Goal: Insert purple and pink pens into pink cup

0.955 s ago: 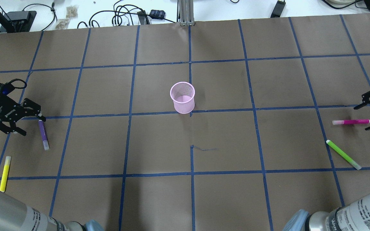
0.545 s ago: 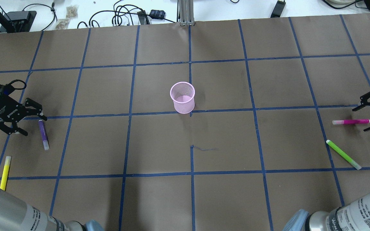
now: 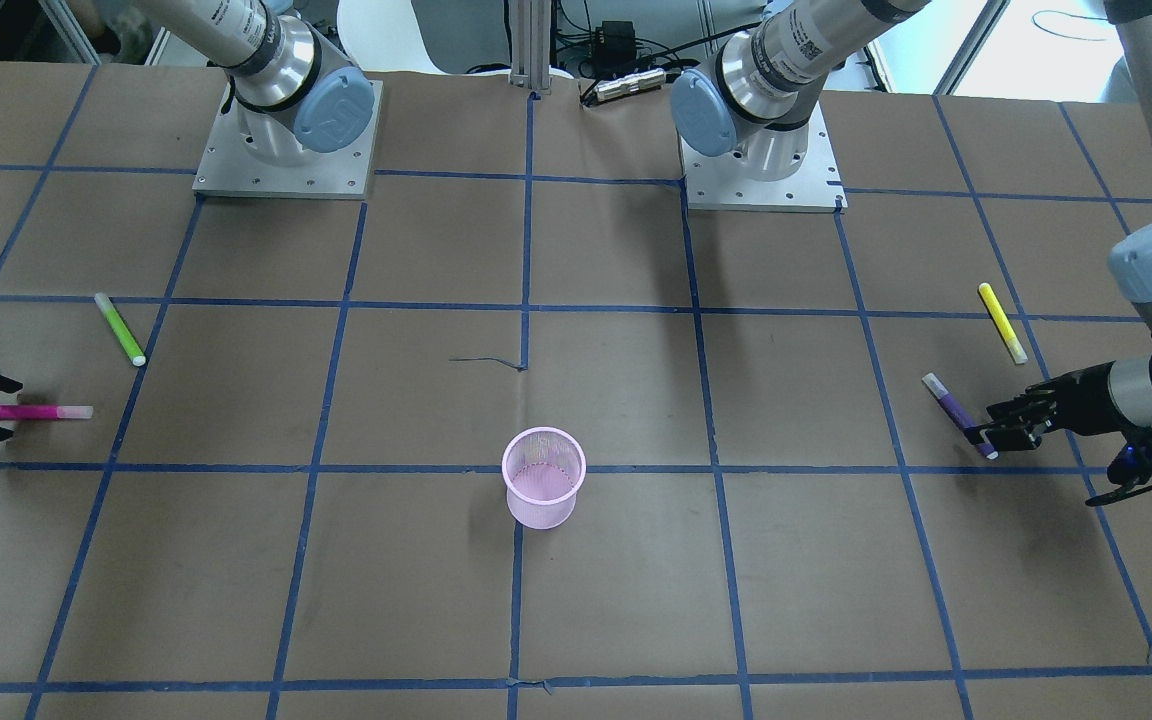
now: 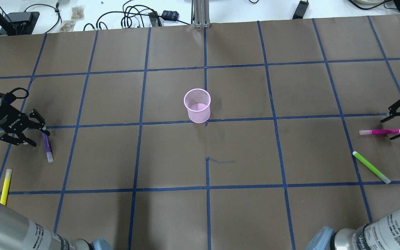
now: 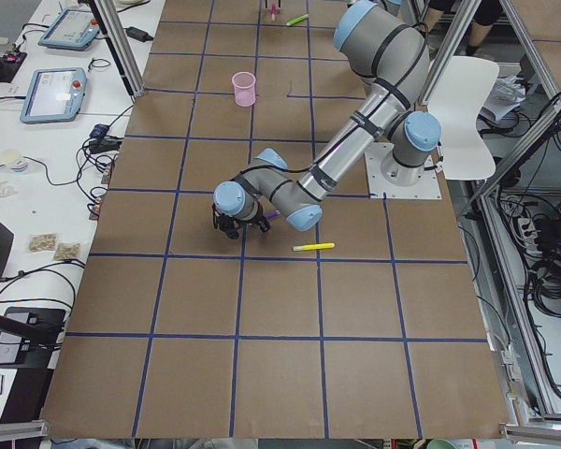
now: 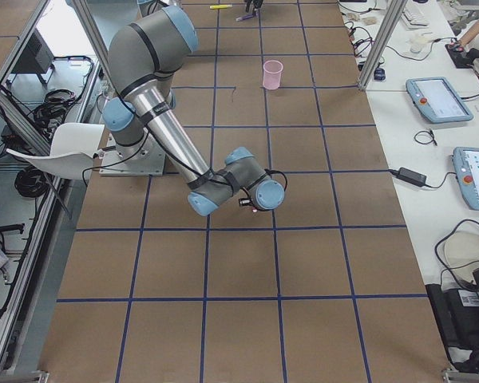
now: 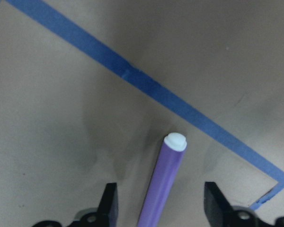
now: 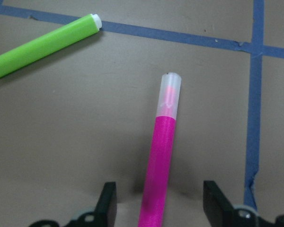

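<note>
The slim purple pen (image 3: 959, 415) will lean on the cup's rim when I lower it inside, because the pink cup's opening (image 3: 544, 464) is much wider than the pen.
The pink mesh cup (image 4: 197, 106) stands upright at the table's middle, also seen in the front view (image 3: 542, 480). The purple pen (image 4: 47, 147) lies flat at the left. My left gripper (image 4: 38, 137) is open, its fingers on either side of the pen's far end; the left wrist view shows the pen (image 7: 168, 179) centred between the jaws. The pink pen (image 4: 378, 132) lies flat at the right. My right gripper (image 4: 389, 129) is open around that pen's outer end; the right wrist view shows the pen (image 8: 163, 156) between the jaws.
A yellow pen (image 4: 5, 187) lies near the left arm, closer to the robot than the purple pen. A green pen (image 4: 371, 167) lies just nearer the robot than the pink pen, also in the right wrist view (image 8: 42, 45). Cables lie beyond the far table edge.
Both grippers have come down closer to their pens. The left one has shifted so that its fingers straddle the purple pen's end. The pens and the cup have not moved.
</note>
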Robot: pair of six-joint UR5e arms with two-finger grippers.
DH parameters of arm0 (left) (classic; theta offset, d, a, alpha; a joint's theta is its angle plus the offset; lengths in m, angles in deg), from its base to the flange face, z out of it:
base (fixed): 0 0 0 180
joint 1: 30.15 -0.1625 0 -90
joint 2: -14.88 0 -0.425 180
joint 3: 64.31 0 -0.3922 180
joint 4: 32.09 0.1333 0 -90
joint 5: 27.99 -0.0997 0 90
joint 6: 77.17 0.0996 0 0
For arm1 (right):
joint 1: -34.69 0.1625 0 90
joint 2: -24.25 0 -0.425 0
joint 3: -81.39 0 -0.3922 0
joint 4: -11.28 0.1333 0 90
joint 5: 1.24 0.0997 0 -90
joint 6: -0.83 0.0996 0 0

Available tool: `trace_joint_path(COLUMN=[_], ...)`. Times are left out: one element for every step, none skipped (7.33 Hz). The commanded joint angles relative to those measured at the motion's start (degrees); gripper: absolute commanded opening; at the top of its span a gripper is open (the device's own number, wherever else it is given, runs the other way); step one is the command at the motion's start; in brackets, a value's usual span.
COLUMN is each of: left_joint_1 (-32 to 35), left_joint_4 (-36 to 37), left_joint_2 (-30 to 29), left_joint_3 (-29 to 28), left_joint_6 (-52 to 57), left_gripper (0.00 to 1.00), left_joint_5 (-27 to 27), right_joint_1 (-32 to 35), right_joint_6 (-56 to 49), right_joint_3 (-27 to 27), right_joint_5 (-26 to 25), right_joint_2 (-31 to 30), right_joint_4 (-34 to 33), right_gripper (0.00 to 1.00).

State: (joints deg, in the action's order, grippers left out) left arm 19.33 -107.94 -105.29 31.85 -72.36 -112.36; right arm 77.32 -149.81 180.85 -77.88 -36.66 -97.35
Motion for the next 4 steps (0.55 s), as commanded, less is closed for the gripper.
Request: trace_joint_path(left_joint_1=[0.1, 0.1, 0.1, 0.1], left_joint_4=[0.0, 0.7, 0.9, 1.0], left_joint_2=[-0.5, -0.9, -0.9, -1.0], left_joint_3=[-0.2, -0.3, -0.3, -0.3], left_joint_6=[-0.3, -0.7, -0.9, -0.9], left_gripper=[0.66, 0.66, 0.63, 0.16], left_joint_5=[-0.7, -0.7, -0.6, -0.5], right_joint_1=[0.0, 0.0, 0.0, 0.0], right_joint_6=[-1.1, -1.1, -1.1, -0.8], right_joint_3=[0.0, 0.0, 0.0, 0.1], right_joint_5=[0.1, 0.1, 0.0, 0.0], right_joint_2=[0.3, 0.2, 0.3, 0.2], right_joint_4=[-1.1, -1.2, -3.1, -3.3], right_gripper=[0.59, 0.45, 0.29, 0.22])
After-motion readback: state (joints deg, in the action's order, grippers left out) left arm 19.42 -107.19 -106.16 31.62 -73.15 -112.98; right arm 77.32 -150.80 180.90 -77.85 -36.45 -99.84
